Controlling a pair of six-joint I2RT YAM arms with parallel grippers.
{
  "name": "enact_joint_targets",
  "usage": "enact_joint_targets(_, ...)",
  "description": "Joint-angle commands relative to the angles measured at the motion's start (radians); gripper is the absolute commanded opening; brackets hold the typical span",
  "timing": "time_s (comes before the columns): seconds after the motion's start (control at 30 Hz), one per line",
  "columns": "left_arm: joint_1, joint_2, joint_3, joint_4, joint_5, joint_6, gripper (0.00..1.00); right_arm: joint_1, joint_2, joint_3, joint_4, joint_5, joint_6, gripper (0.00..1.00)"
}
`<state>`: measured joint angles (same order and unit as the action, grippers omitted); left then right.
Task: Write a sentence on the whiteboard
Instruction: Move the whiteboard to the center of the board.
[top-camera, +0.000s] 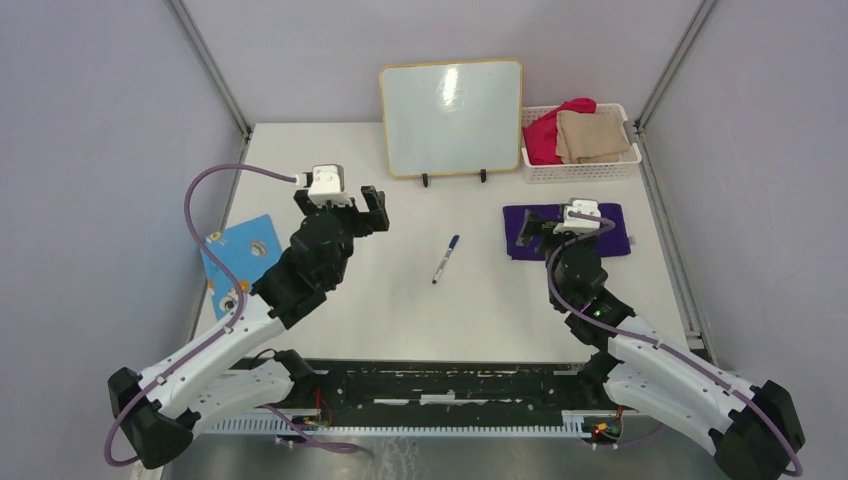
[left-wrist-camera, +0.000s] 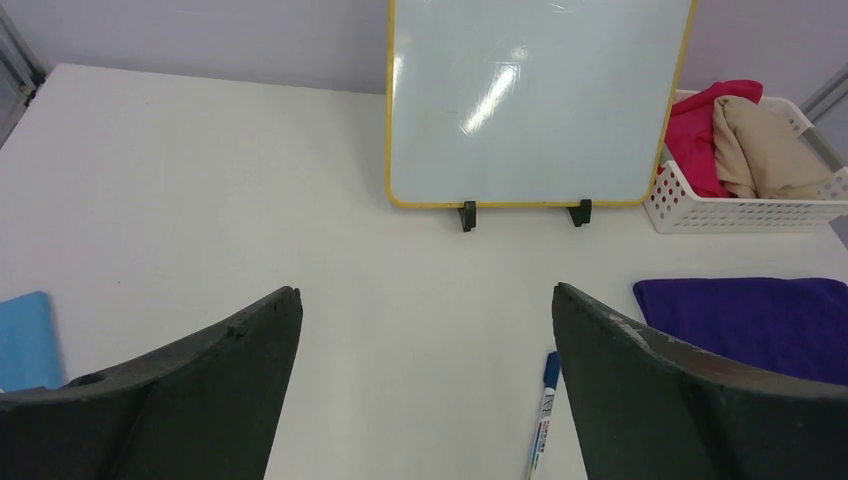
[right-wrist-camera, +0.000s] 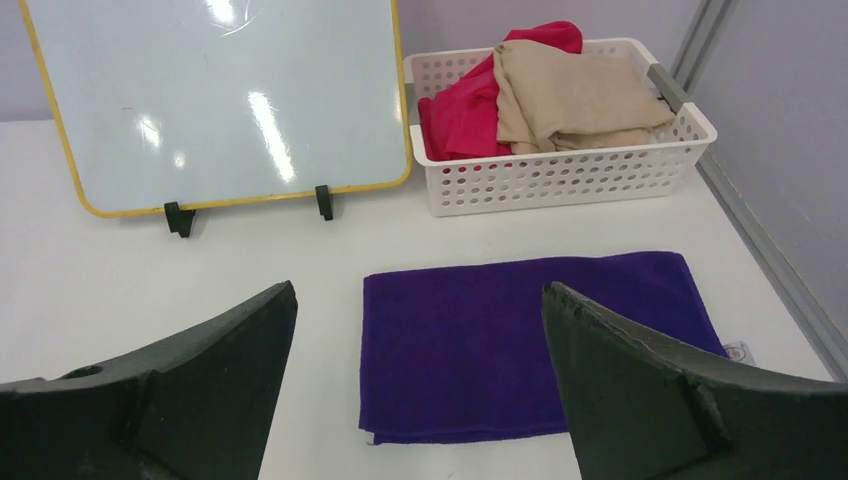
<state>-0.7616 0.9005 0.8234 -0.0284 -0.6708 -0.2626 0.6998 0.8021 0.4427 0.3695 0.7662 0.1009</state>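
The black foot (top-camera: 483, 176) near the basket sticks out free below the whiteboard. My right gripper should keep moving its open fingers toward that foot until they are on both sides of it.
The whiteboard (top-camera: 452, 118) stands upright on two black feet at the back middle of the table, its yellow-rimmed face blank; no sentence shows on it. It also shows in the left wrist view (left-wrist-camera: 535, 100) and the right wrist view (right-wrist-camera: 220, 100). A blue-capped marker (top-camera: 445, 259) lies flat on the table in the middle, seen too in the left wrist view (left-wrist-camera: 542, 415). My left gripper (top-camera: 372, 208) is open and empty, left of the marker and above the table. My right gripper (top-camera: 548, 228) is open and empty over a purple cloth (top-camera: 567, 230).
A white basket (top-camera: 580, 165) with red and tan cloths stands at the back right beside the whiteboard. A blue flat card (top-camera: 240, 255) lies at the left edge under the left arm. The purple cloth (right-wrist-camera: 530, 335) lies flat on the right.
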Motion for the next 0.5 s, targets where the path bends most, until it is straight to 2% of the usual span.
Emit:
enact_joint_targets(0.0,-0.007,-0.037,0.029,0.033,0.02,0.081,1.0,0.003,0.001,0.008,0.051,-0.077,-0.053,0.98)
enact_joint_targets(0.1,-0.008,-0.044,0.025,0.033,0.037,0.121,1.0,0.004,-0.001,0.008,0.047,-0.146,-0.082,0.98)
enact_joint_targets(0.3,-0.011,-0.062,0.019,-0.007,0.091,0.171,1.0,0.021,0.026,0.057,-0.017,-0.186,-0.093,0.98)
enact_joint_targets(0.47,-0.013,-0.067,0.02,-0.012,0.092,0.181,1.0,0.192,0.12,0.127,-0.063,-0.044,-0.163,0.97)
